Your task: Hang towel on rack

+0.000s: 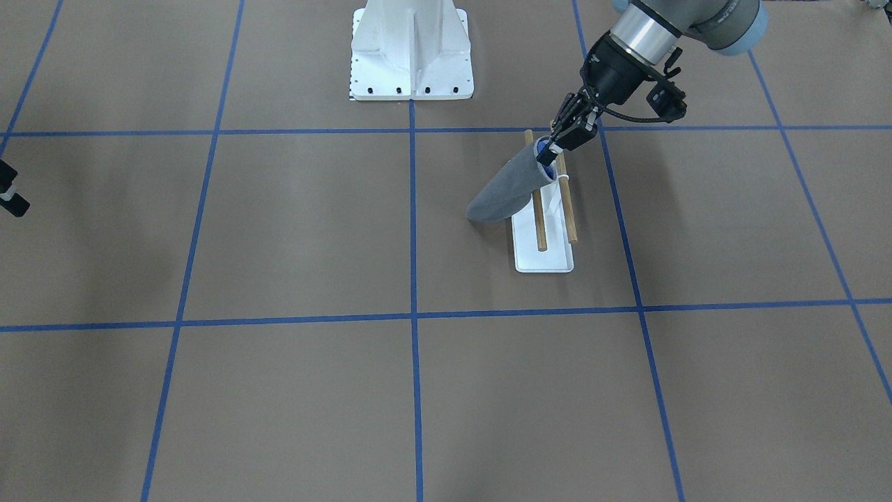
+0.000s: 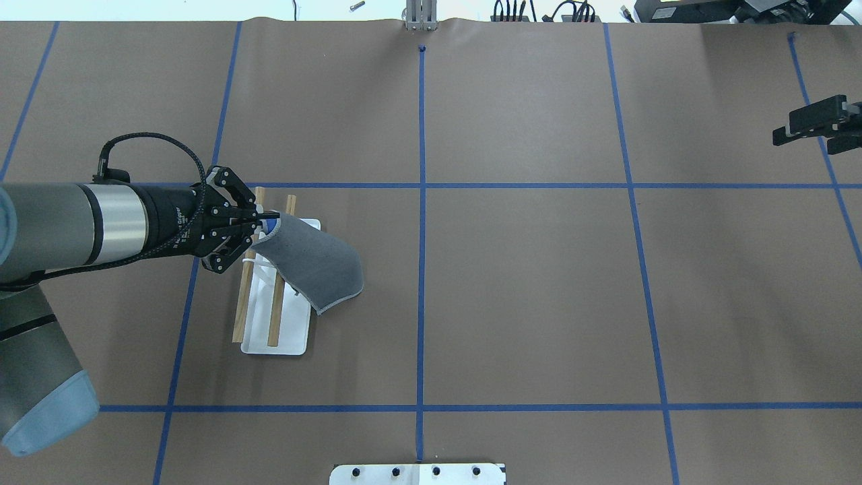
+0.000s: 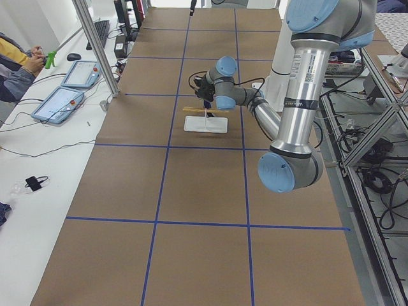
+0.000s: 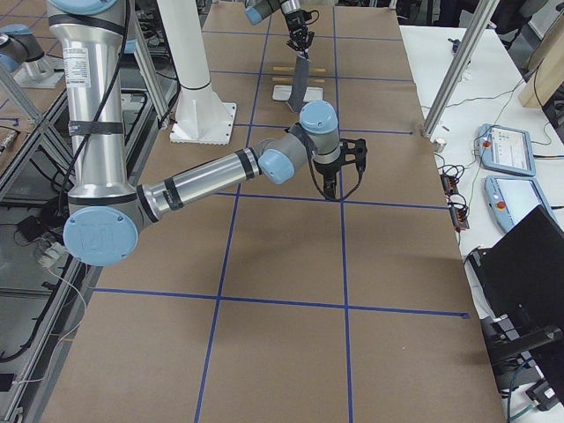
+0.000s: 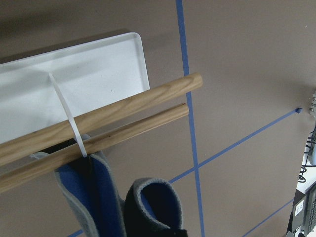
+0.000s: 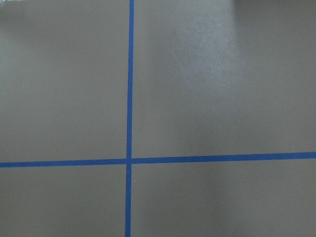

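Observation:
The grey towel's loose end (image 1: 486,209) reaches past the dowels toward the table's middle, so next my left gripper pulls the bunched end across both dowels (image 1: 568,205) and down.
The grey towel (image 1: 509,192) with a blue reverse hangs from my left gripper (image 1: 550,150), which is shut on one bunched end. It slopes down across the rack (image 1: 543,261), a flat white base with two parallel wooden dowels. In the overhead view the left gripper (image 2: 266,221) is above the dowels' far end and the towel (image 2: 316,259) trails off the rack (image 2: 276,340) toward the table's middle. In the left wrist view the towel (image 5: 98,197) hangs just under the dowels (image 5: 123,106). My right gripper (image 2: 818,128) is far off at the table's right side, open and empty.
The large white bolted pedestal (image 1: 411,56) stands at the robot's side of the table, also in the overhead view (image 2: 417,473). Blue tape lines mark the brown table into squares. The right wrist view shows only bare table and tape.

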Controlling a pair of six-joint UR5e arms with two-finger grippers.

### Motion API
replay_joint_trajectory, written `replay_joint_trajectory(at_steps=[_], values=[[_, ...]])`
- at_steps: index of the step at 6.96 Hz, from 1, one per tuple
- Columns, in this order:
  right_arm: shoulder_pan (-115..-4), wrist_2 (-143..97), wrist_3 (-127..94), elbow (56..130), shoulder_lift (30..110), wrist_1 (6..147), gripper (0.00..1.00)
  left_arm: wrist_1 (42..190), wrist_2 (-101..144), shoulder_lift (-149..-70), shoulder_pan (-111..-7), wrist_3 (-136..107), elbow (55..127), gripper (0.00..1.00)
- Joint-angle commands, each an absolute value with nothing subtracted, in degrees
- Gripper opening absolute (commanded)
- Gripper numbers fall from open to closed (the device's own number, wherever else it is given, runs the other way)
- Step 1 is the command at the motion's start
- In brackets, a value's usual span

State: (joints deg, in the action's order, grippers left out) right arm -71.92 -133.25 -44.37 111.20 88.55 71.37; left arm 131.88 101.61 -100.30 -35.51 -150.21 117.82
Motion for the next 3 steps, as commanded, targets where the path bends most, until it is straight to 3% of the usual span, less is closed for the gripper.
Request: replay_joint_trajectory(at_steps=[1, 3], values=[[-71.98, -133.51, -44.47, 111.18, 88.51, 71.37, 1.0, 132.01, 99.94, -101.34, -33.07, -153.78, 118.12, 0.0], [-71.98, -133.51, -44.56, 111.18, 88.51, 71.37, 1.0, 131.92, 98.0, -101.69, -31.65, -159.07, 120.22, 0.0]])
